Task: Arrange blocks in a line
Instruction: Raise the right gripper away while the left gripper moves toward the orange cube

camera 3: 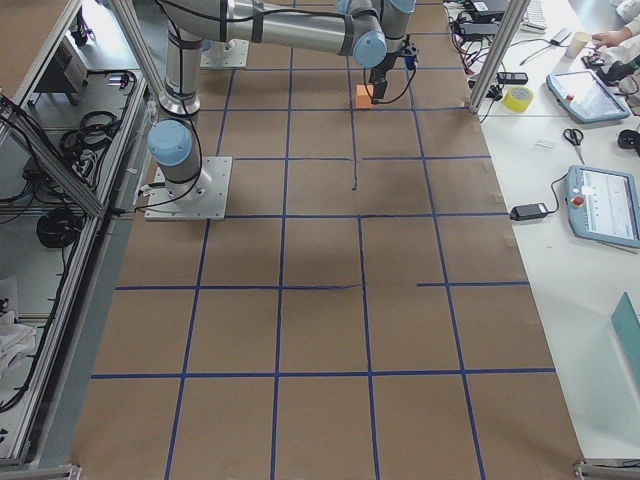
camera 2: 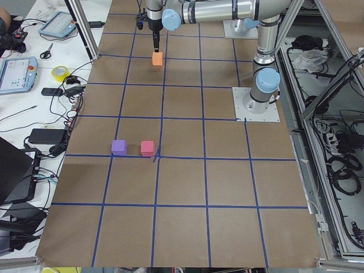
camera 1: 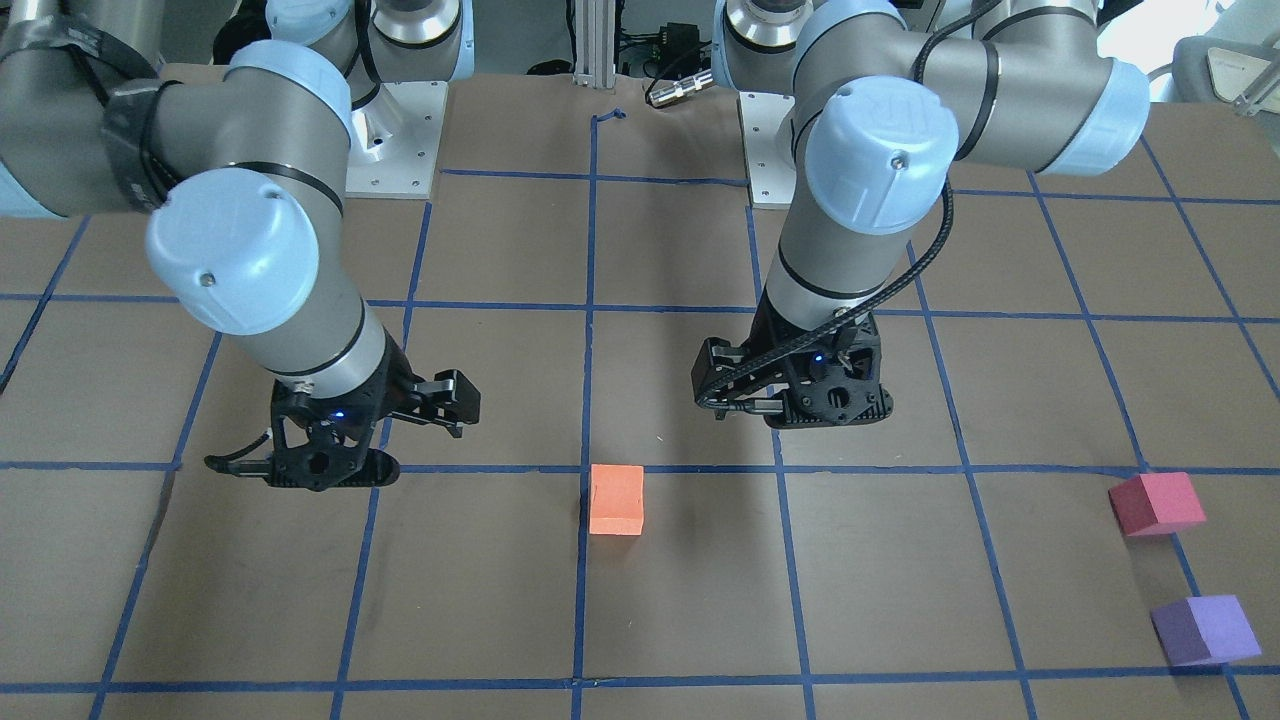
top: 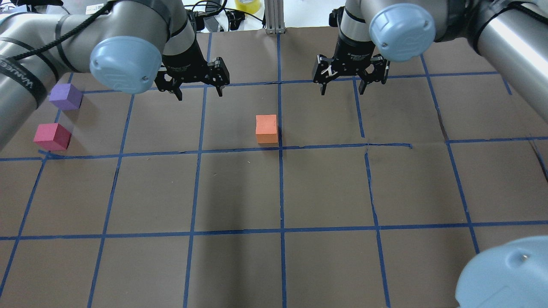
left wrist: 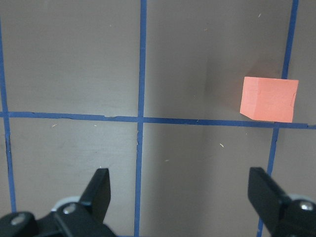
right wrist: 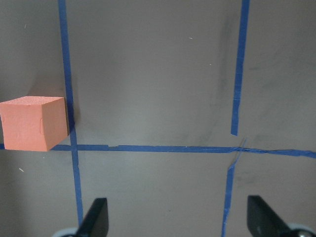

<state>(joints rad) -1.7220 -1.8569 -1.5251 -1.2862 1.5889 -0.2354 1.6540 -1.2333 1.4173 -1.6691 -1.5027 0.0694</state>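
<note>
The pink block and purple block are on my left gripper's side, so my right gripper should move back and my left gripper should pick up the orange block.
An orange block (top: 266, 128) sits near the table's middle, beside a blue tape line. The reddish-pink block (top: 52, 137) and the purple block (top: 65, 96) rest close together at the far left edge, away from both grippers. My left gripper (top: 200, 93) hovers open and empty, back and to the left of the orange block (left wrist: 269, 98). Open and empty too, my right gripper (top: 342, 90) hangs back and to the right of the orange block (right wrist: 33, 122). In the front-facing view the pink block (camera 1: 1155, 503) and purple block (camera 1: 1205, 630) lie at the right.
Brown paper with a blue tape grid (top: 280, 188) covers the table. Both arm bases (camera 1: 400, 120) stand on the robot's side. A side bench with tablets, cables and a tape roll (camera 2: 60, 72) runs along the table's far edge.
</note>
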